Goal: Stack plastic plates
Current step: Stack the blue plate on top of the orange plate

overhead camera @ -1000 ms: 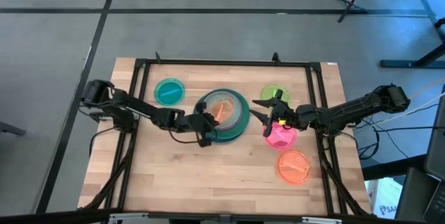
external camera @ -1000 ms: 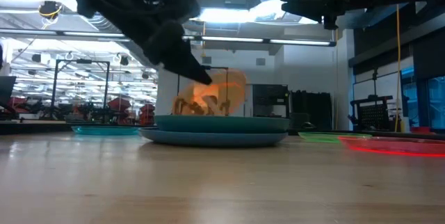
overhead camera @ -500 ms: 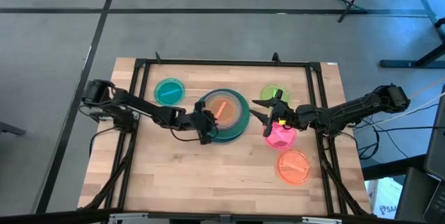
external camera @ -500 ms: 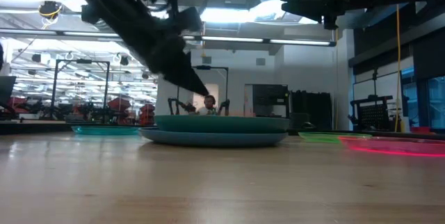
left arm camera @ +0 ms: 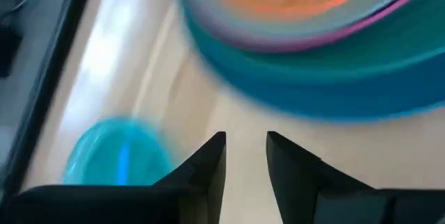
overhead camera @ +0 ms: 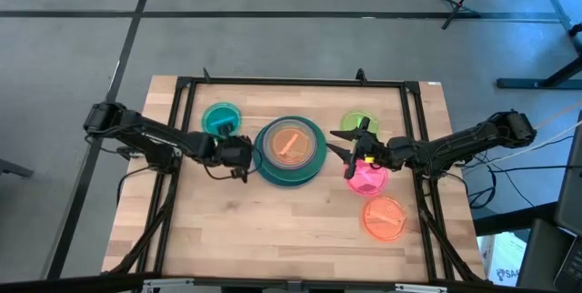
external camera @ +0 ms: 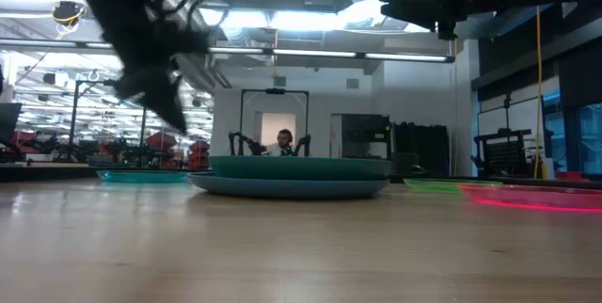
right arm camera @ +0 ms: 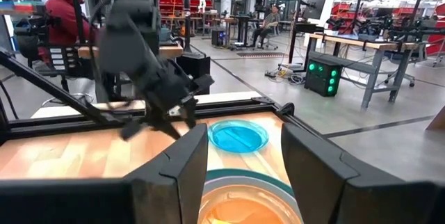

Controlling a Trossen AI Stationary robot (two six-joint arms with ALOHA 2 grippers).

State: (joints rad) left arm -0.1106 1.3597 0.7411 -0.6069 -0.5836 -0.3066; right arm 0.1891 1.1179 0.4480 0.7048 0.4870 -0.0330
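The teal plate [overhead camera: 220, 116] is clear of the stack, so my left gripper keeps bringing its open fingers to the plate's near rim [overhead camera: 238, 126] until they are on both sides of it.
A stack of large plates [overhead camera: 291, 150] stands mid-table, blue at the bottom with a magenta rim [left arm camera: 361, 33] showing higher up. A translucent orange plate [overhead camera: 289, 144] lies flat on top of it. My left gripper [overhead camera: 249, 152] hovers open and empty just left of the stack, its fingertips [left arm camera: 247, 140] over bare wood. A translucent teal plate [overhead camera: 220, 119] lies flat on the table behind that gripper. My right gripper [right arm camera: 243, 131] is open and empty, held above the table right of the stack near the lime plate [overhead camera: 359, 125] and the pink plate [overhead camera: 368, 178].
A second orange plate [overhead camera: 385, 217] lies near the table's right near corner. A black frame [overhead camera: 291, 82] runs round the table's edges. Bare wood lies along the near side. People sit and stand in the room beyond the table.
My left gripper has let go of the orange plate, which went from tilted up on edge to lying flat on the stack. The gripper then drew back from the stack toward the table's left edge. The right arm kept still.
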